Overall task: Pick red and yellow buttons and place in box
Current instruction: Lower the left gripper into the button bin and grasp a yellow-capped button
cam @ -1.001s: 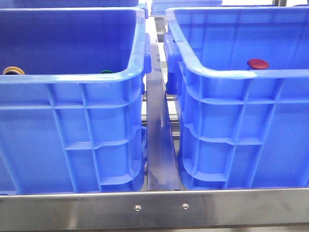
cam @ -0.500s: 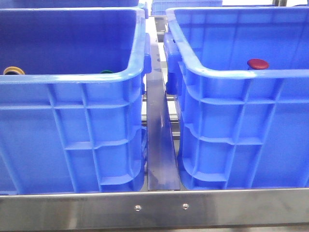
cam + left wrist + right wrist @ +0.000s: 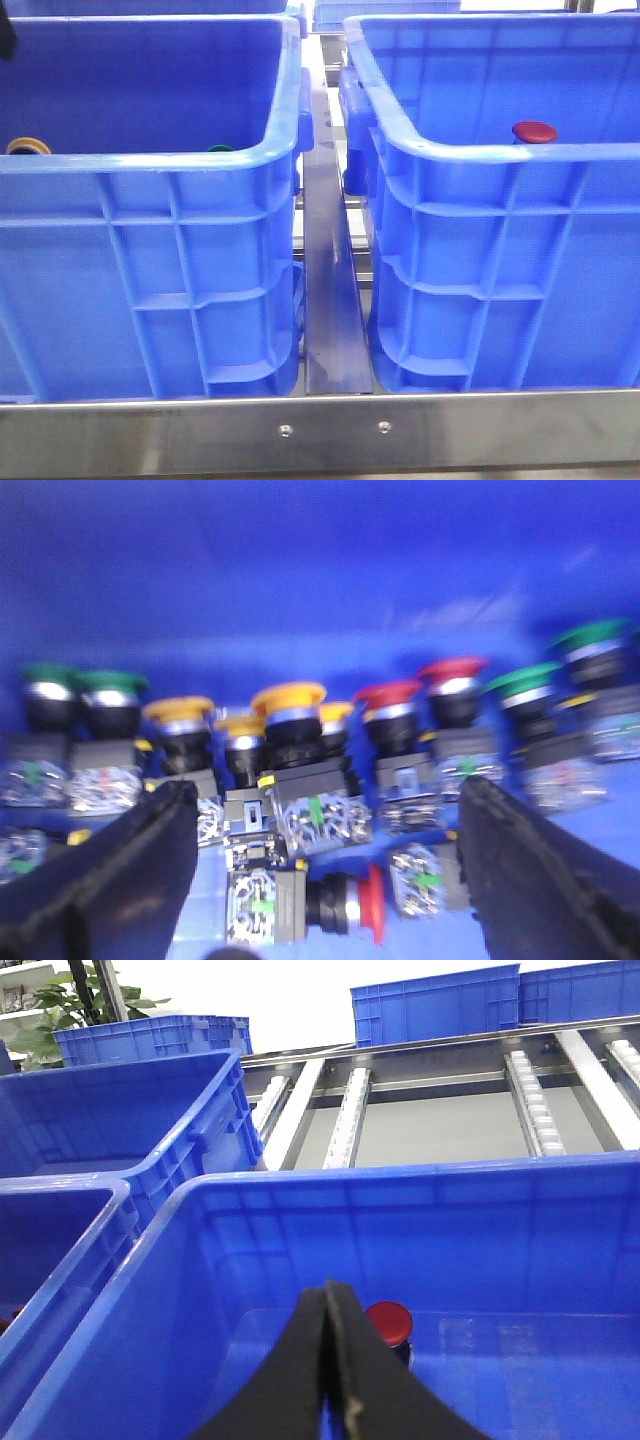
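Observation:
The front yellow button (image 3: 305, 760) is lying over a smaller yellow cap (image 3: 336, 712). The front button will come free and uncover another yellow button when I lift it.
In the left wrist view my left gripper (image 3: 325, 875) is open inside the left blue crate (image 3: 150, 165), low over a heap of push buttons. A red button (image 3: 345, 905) lies on its side between the fingers (image 3: 110, 880). Yellow buttons (image 3: 288, 705) and more red buttons (image 3: 390, 695) stand behind it. In the front view only one yellow cap (image 3: 28, 146) shows over the rim. The right blue box (image 3: 500, 150) holds one red button (image 3: 534, 132), which also shows in the right wrist view (image 3: 389, 1321). My right gripper (image 3: 327, 1300) is shut and empty above that box (image 3: 400, 1175).
Green buttons (image 3: 110, 685) stand among the heap, and one green cap (image 3: 220, 149) shows in the front view. A steel rail (image 3: 335, 300) runs between the crates. More blue crates (image 3: 435, 1005) and a roller conveyor (image 3: 530, 1100) lie beyond.
A dark part of the left arm now shows at the top left corner of the front view. The crates and buttons have not moved.

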### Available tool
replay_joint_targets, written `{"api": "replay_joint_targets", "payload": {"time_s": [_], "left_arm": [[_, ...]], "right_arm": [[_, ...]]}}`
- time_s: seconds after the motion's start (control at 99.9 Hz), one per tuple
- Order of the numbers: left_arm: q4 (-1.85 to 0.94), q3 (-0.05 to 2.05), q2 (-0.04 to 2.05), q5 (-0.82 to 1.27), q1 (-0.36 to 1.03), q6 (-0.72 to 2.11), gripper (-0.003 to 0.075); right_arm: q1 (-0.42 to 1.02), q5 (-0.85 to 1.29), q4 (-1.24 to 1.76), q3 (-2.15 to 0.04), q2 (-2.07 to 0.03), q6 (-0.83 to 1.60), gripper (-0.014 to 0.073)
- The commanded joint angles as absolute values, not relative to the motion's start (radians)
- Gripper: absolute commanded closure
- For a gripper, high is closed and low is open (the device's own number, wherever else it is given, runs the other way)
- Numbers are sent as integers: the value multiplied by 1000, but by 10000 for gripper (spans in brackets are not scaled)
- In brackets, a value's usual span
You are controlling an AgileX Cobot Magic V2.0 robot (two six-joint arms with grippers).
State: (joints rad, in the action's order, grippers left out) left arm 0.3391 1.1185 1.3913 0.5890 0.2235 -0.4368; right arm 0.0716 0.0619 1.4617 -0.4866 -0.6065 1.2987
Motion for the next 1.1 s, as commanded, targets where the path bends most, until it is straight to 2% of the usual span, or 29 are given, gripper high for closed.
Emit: {"api": "replay_joint_targets", "payload": {"time_s": [0.0, 1.091], "left_arm": [[344, 1193, 1422, 569, 223, -436, 216], [397, 1209, 1667, 515, 205, -442, 216]], "right_arm": [[71, 57, 1467, -514, -603, 1300, 661], [71, 60, 1467, -514, -603, 1300, 661]]}}
